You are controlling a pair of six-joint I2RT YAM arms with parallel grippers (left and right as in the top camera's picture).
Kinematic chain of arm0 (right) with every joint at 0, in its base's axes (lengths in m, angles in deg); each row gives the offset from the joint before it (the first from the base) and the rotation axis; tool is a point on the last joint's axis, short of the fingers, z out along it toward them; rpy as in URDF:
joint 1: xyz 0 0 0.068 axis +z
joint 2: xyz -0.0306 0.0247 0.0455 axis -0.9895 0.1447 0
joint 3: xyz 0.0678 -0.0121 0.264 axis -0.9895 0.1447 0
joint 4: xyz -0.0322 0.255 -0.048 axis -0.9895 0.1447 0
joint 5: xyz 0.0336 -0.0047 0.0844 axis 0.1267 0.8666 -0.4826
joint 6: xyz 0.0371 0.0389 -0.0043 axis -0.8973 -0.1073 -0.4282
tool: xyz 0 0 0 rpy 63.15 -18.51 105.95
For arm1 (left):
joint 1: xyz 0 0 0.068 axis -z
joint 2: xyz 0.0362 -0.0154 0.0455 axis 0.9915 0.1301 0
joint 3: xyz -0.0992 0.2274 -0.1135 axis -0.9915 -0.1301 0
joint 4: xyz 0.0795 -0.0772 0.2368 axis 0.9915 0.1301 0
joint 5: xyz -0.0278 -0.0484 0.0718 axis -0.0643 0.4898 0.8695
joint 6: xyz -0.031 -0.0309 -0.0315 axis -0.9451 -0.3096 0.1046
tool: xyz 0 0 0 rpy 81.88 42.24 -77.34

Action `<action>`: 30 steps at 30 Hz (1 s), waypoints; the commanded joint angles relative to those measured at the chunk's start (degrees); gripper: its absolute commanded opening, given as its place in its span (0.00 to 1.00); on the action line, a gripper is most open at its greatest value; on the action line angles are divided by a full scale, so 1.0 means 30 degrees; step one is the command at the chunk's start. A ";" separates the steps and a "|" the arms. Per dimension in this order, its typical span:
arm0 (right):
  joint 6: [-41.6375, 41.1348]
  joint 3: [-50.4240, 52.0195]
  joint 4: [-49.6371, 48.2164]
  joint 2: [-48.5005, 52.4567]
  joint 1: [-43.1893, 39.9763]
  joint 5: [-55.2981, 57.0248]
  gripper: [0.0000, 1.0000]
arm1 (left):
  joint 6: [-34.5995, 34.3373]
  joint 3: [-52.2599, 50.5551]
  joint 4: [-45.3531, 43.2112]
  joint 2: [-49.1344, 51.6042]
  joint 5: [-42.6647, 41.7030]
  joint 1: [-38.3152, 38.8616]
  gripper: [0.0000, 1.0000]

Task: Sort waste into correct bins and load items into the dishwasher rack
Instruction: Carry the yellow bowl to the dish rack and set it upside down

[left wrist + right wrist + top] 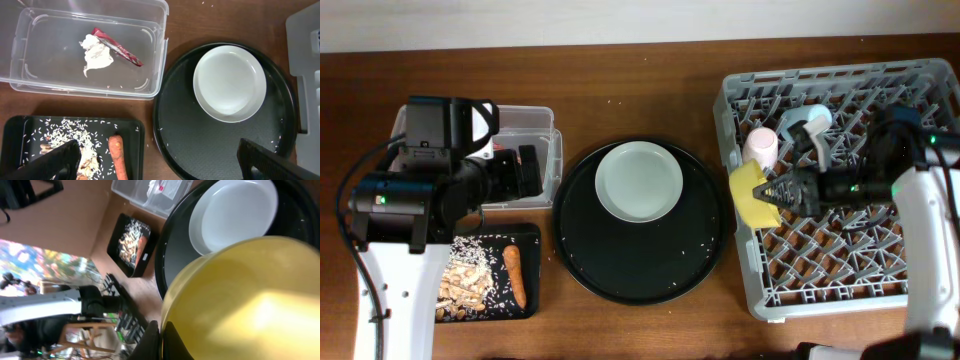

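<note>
The robot's right gripper has the yellow bowl on edge [752, 196], and the rack wires [796, 236] near the pink cup are free, so the gripper goes on moving inward and lets go of the bowl there.
My right gripper [775, 193] is shut on the rim of the yellow bowl [750, 193], held on edge at the left side of the grey dishwasher rack [920, 80]; the bowl fills the lower right part of the right wrist view [240, 300]. The pink cup [760, 147] and blue cup [808, 122] stand in the rack. The grey-green plate [639, 180] lies on the round black tray [620, 270]. My left gripper [157, 162] is open and empty above the table. White tissue [96, 54] and red wrapper [117, 47] lie in the clear tub [157, 45]. The carrot piece [116, 156] and rice scraps [75, 137] lie in the small black tray [20, 130]. Chopsticks are out of view.
The left arm's body hides part of the clear tub in the overhead view. Loose rice grains dot the round black tray and the wood table [640, 80]. The rack's corner shows at the right edge of the left wrist view [305, 30].
</note>
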 commanded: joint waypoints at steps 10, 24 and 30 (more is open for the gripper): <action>0.3679 0.1843 0.1647 0.6564 -0.4051 -0.4386 0.04 | -0.0240 0.0044 0.0022 0.0022 0.0080 -0.0066 0.99; 0.0459 0.2973 -0.2375 0.6564 -0.9012 -0.2106 0.13 | -0.0240 0.0044 0.0022 0.0022 0.0080 -0.0066 0.99; -0.8422 0.2084 -0.7213 0.6557 -0.9020 0.1712 0.44 | -0.0240 0.0044 0.0022 0.0022 0.0080 -0.0066 0.99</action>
